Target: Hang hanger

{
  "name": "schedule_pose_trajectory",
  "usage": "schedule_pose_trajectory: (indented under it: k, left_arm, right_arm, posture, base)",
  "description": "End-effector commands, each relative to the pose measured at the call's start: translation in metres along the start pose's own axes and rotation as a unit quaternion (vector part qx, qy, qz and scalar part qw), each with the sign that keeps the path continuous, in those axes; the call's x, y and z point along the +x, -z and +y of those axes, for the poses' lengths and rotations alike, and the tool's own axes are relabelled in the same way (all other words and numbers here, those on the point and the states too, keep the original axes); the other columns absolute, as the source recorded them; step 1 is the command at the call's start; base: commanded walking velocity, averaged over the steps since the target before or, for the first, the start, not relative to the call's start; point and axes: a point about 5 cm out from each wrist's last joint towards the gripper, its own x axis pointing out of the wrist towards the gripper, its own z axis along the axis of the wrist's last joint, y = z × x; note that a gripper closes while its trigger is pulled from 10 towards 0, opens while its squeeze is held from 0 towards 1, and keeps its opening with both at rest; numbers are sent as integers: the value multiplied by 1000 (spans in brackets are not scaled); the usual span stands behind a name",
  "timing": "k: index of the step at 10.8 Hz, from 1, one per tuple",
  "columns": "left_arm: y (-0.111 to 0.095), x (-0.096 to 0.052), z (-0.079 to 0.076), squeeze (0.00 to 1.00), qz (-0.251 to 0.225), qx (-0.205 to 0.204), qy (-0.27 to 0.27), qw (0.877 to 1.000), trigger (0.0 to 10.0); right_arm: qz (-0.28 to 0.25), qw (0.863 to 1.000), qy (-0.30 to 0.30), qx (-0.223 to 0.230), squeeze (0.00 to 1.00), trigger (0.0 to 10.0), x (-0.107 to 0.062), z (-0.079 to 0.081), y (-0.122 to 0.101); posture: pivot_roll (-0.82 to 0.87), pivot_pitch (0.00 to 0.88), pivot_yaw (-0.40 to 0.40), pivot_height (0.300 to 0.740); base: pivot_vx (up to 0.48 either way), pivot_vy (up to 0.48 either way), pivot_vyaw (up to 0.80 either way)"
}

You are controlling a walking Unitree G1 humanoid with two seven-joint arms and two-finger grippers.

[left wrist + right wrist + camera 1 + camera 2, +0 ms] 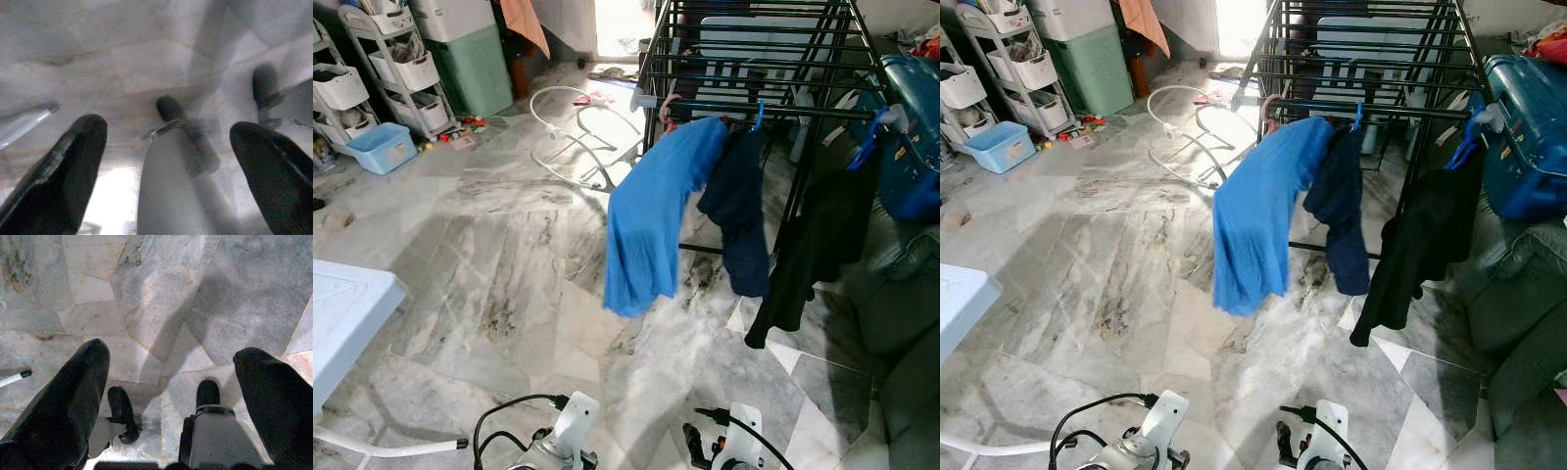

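Note:
I expect the black garment (819, 245) to come along, still draped, when I lift the blue hanger hooked over the bar (869, 140), since the garment droops from it.
A black drying rack (754, 39) stands at the far right of the marble floor. Three garments hang from its front bar: a blue shirt (651, 211) on a pink hanger (668, 104), a navy garment (739, 211) on a blue hanger (759, 116), and a black garment (813, 245) on another blue hanger (865, 145). Both arms hang low, far short of the rack: left arm (566, 431), right arm (736, 443). The left gripper (166, 171) is open over the floor, holding nothing. The right gripper (168, 401) is also open and holds nothing.
A white tube frame (573, 137) lies on the floor left of the rack. White shelves with bins (386, 64), a blue basin (382, 147) and a green cabinet (475, 69) stand at the back left. A blue suitcase (911, 127) and dark seat (901, 323) flank the right. A white surface (337, 313) juts in at left.

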Motion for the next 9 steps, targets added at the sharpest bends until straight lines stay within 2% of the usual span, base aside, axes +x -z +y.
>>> schedule_pose_trajectory:
  k: [1,2,4,5,6,7,9]
  left_arm:
    - [-99,-17,7,0,-181,22,44,982,10000]
    - [-94,-16,3,0,-176,30,57,982,10000]
    - [-92,-16,4,0,-174,30,55,983,10000]
    - [-91,-16,4,0,-179,29,61,982,10000]
    - [-96,-18,7,0,-199,45,48,978,10000]
    - [-122,-28,14,0,-263,41,40,963,10000]
    - [-153,-43,24,0,-312,37,40,949,10000]
  right_arm:
    - [-38,993,112,26,0,10000,-5,-50,-11]
    - [-63,993,97,-17,0,10000,-5,-46,-16]
    - [-60,993,92,-37,0,10000,-5,-46,-14]
    - [-62,993,95,-31,0,10000,-7,-48,-12]
    - [-79,992,87,-45,0,10000,-7,-49,-16]
    - [-132,986,65,-76,0,10000,-6,-49,-40]
    - [-224,966,49,-124,0,10000,-8,-50,-86]
  posture:
    - [-137,0,40,740]
    - [-141,0,40,740]
    - [-142,0,33,740]
    - [-137,0,20,740]
    - [-135,0,13,740]
    - [-120,0,-18,740]
    - [-104,0,-48,740]
  base:
    - [0,0,0]
    - [0,0,0]
    - [0,0,0]
    - [0,0,0]
    - [0,0,0]
    - [0,0,0]
    - [0,0,0]
